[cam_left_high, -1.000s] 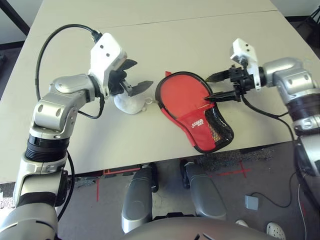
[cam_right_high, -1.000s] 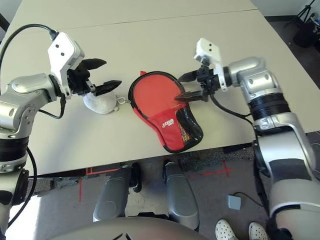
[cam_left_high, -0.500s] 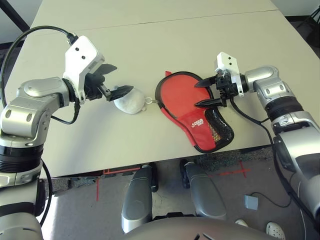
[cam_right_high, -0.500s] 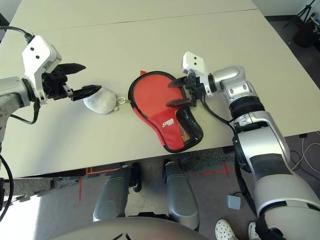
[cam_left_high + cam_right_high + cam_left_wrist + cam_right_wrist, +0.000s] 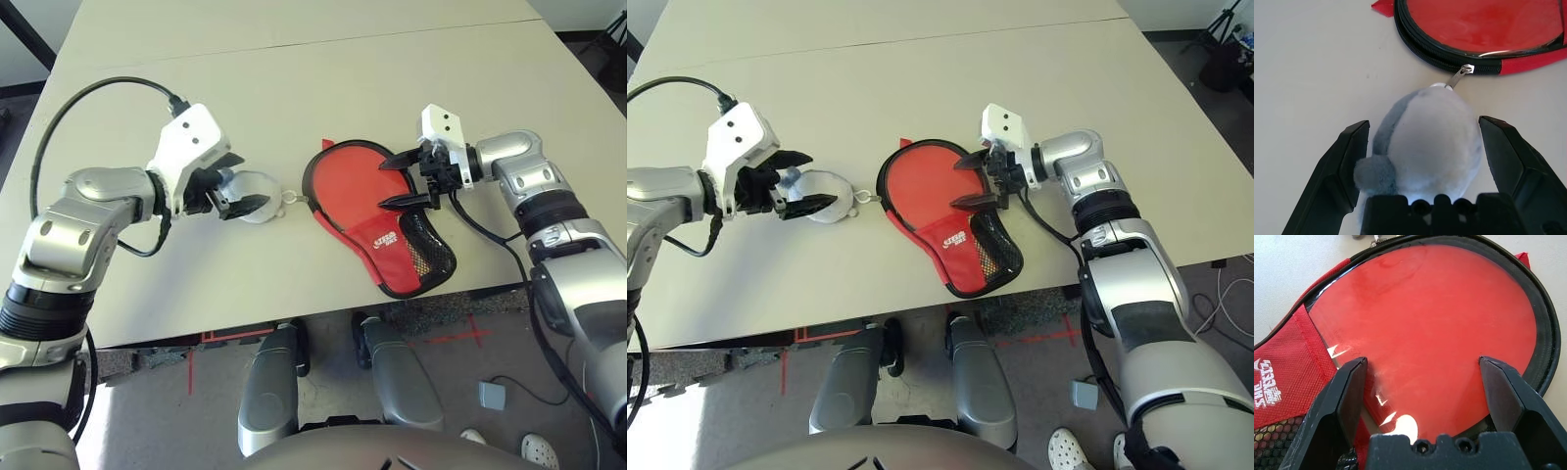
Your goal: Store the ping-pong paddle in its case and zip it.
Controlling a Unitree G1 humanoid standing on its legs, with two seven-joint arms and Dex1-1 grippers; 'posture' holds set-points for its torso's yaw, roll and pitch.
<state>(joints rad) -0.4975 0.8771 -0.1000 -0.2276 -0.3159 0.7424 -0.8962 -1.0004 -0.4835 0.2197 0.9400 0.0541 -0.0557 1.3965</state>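
The white fuzzy ball [image 5: 258, 197] sits across the case from my right gripper, so next I draw it around the case's round end [image 5: 341, 145] with my left gripper.
The case [image 5: 390, 257], red fabric with black binding, a white logo and a mesh pocket, lies at mid-table with its round end unzipped. Inside it shows the ping-pong paddle's [image 5: 1425, 308] glossy red face; the handle is hidden under the pocket. My right gripper [image 5: 387, 184] hovers open just over that face, both fingers above it. A white fuzzy ball [image 5: 1430, 137] hangs on the zip pull [image 5: 1462, 73] at the case's left edge. My left gripper [image 5: 247, 182] is open and straddles the ball, fingers [image 5: 1347, 156] close beside it.
The beige table [image 5: 343, 88] stretches wide behind and to both sides. The case's narrow end lies close to the table's front edge [image 5: 460, 292]. Below are floor with red tape marks and a grey pedal [image 5: 493, 396].
My left gripper has swung away to the left, then come back down and now straddles the ball. My right gripper shifted left over the paddle face and has hardly moved since.
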